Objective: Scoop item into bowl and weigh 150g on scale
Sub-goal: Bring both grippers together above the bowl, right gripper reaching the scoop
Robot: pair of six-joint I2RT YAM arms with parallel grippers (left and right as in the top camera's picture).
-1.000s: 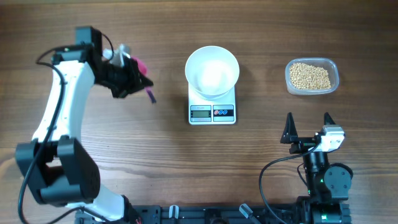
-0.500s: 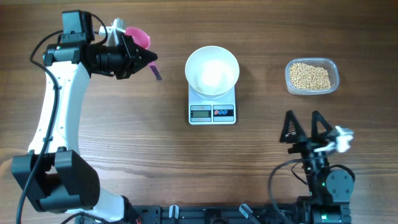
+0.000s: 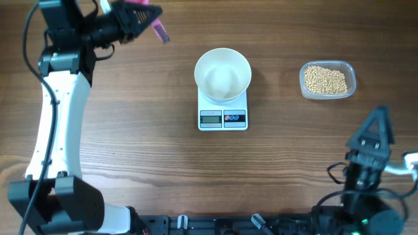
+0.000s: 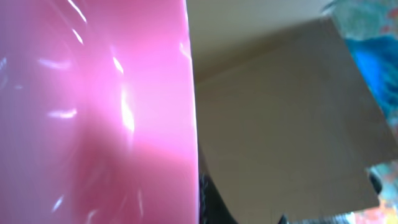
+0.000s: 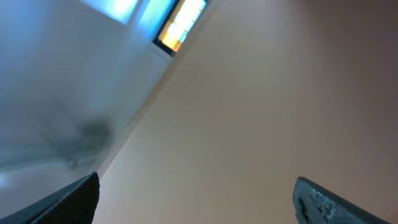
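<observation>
I should go on moving my open right gripper toward the handle's end [image 3: 163,37] before it closes there, because the pink scoop's handle [image 3: 159,29] sticks out past my left gripper's fingers.
The white bowl [image 3: 223,74] stands on the small white scale [image 3: 223,118] at the table's middle. The beans [image 3: 326,79] fill a clear plastic tub [image 3: 351,73] at the right. My left gripper [image 3: 139,14] is high at the top left, shut on a pink scoop [image 3: 157,28], whose glossy pink surface [image 4: 93,112] fills the left half of the left wrist view. My right gripper [image 3: 375,134] is raised at the lower right, open, its fingers [image 5: 323,199] wide apart with nothing between them.
The right wrist view points up at a plain wall and a lit window [image 5: 180,22]. The left wrist view shows brown cardboard [image 4: 280,124] behind the scoop. Arm bases and cables lie along the table's front edge [image 3: 228,225].
My left arm has raised the pink scoop higher and swung it toward the top of the view. My right arm has tilted upward and moved right, still open.
</observation>
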